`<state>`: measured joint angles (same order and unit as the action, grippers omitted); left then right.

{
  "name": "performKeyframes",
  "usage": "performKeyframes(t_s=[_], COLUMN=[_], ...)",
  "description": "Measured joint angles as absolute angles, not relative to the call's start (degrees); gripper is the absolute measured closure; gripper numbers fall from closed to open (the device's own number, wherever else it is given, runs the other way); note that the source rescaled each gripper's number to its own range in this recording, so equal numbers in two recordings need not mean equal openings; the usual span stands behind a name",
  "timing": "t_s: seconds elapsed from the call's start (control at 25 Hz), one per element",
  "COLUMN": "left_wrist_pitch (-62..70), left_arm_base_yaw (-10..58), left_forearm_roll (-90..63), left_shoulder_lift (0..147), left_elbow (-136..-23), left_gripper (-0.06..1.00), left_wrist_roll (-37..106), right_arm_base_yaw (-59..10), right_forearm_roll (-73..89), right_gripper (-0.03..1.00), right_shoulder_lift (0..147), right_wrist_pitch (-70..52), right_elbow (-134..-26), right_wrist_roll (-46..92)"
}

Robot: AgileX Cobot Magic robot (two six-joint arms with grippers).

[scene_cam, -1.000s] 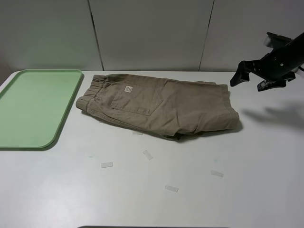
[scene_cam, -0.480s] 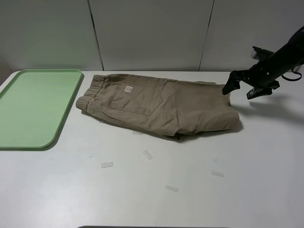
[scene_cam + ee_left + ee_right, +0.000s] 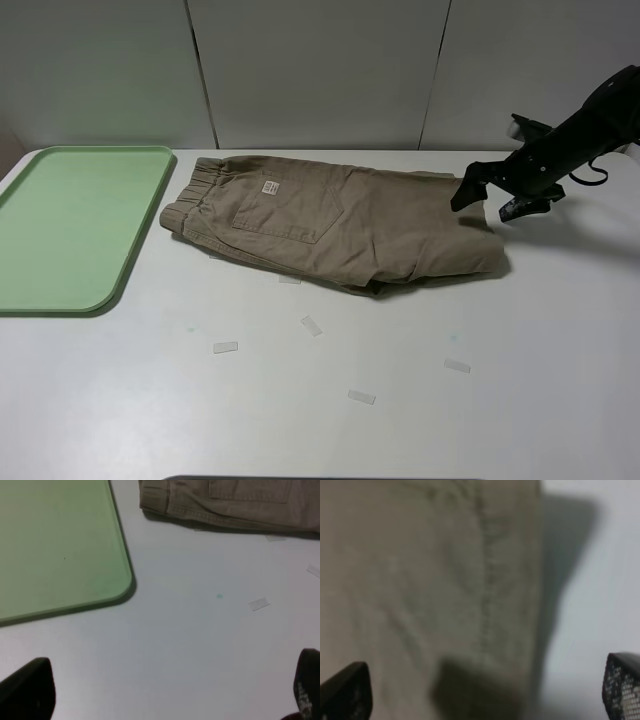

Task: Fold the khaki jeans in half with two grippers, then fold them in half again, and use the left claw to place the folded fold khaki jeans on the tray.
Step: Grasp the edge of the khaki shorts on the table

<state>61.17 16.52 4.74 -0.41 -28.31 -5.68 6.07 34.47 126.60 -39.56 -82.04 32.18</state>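
Observation:
The lower edge of the jeans curls in slack wrinkles point(image 3: 390, 281), so the leg end point(image 3: 455, 235) will bunch up and hang down around my right gripper when I fold it over the pocket.
The khaki jeans point(image 3: 340, 225) lie flat at the back of the white table, with the elastic waistband toward the tray and the back pocket and pale label facing up. The pale green tray point(image 3: 60, 230) sits at the far left with nothing on it. My right gripper point(image 3: 484, 207) hangs open just over the jeans' right end, a finger on each side of the leg hem. In the right wrist view the gripper point(image 3: 482, 690) is close above the khaki fabric point(image 3: 420, 580). My left gripper point(image 3: 165, 695) is open over bare table, near the tray point(image 3: 55, 545) corner and the waistband point(image 3: 225, 502). It is outside the high view.
Several small clear tape strips point(image 3: 311, 325) lie on the table point(image 3: 560, 330) in front of the jeans, and some show in the left wrist view. White wall panels stand behind the table.
My right gripper has moved left and down, from above the table's right side to the right end of the jeans. The jeans and the tray have not moved.

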Motion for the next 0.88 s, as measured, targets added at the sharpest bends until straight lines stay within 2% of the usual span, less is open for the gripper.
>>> performKeyframes(t_s=[0.72, 0.88], left_wrist_pitch=[61.2, 61.2], left_arm_base_yaw=[16.5, 16.5], left_forearm_roll=[4.7, 4.7], left_shoulder_lift=[-0.5, -0.5], left_elbow=[-28.3, -28.3], left_gripper=[-0.04, -0.04], left_wrist_roll=[-5.7, -5.7], right_arm_base_yaw=[-1.6, -3.4], right_forearm_roll=[38.2, 38.8], right_gripper=[-0.03, 0.02], right_shoulder_lift=[127.5, 127.8], right_wrist_pitch=[-37.5, -37.3], right_elbow=[-82.3, -82.3], right_wrist_roll=[34.5, 34.9])
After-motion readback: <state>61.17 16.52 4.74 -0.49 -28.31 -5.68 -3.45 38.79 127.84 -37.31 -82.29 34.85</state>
